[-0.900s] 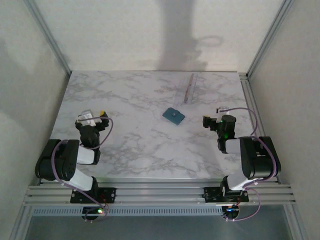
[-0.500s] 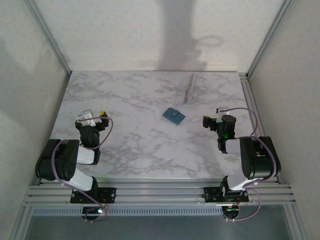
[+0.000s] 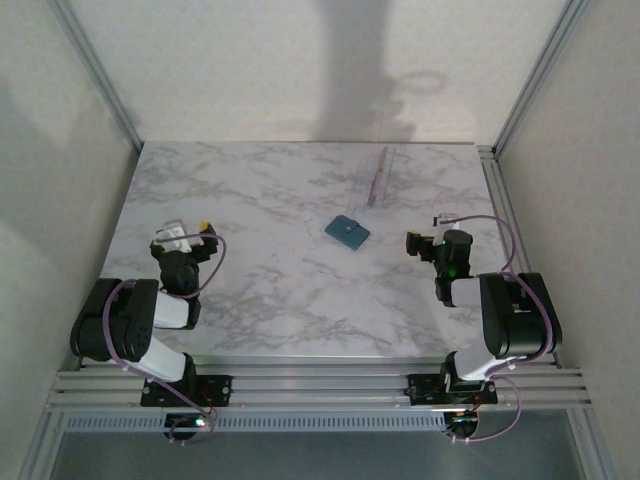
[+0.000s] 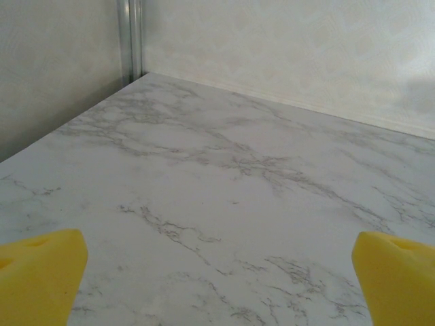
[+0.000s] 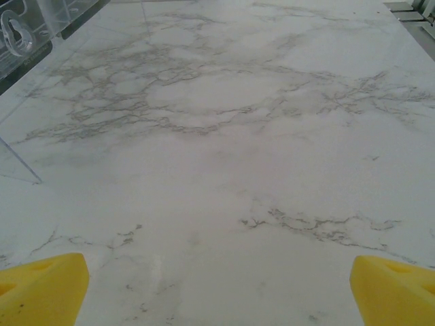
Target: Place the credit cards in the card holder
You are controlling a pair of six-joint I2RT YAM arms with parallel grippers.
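Observation:
The shut teal wallet (image 3: 347, 231) is a long way from the robot's left gripper, so the robot's right gripper should grip its near corner (image 3: 357, 245) and move it toward the left gripper.
A clear plastic box lies at the back right of the marble table (image 3: 260, 200); a clear plastic corner (image 5: 27, 30) at the right wrist view's upper left looks like part of it. I cannot make out any separate credit cards on the table. My left gripper (image 3: 188, 232) rests low at the near left, open, with only bare marble between its yellow fingertips (image 4: 41, 272). The right gripper (image 3: 420, 243) sits at the near right, also open and empty, its yellow fingertips (image 5: 44, 288) wide apart.
A small teal folding wallet (image 3: 347, 231) lies shut near the table's middle, between the grippers and in front of the rack. Grey walls and aluminium rails (image 3: 500, 190) close in the table on three sides.

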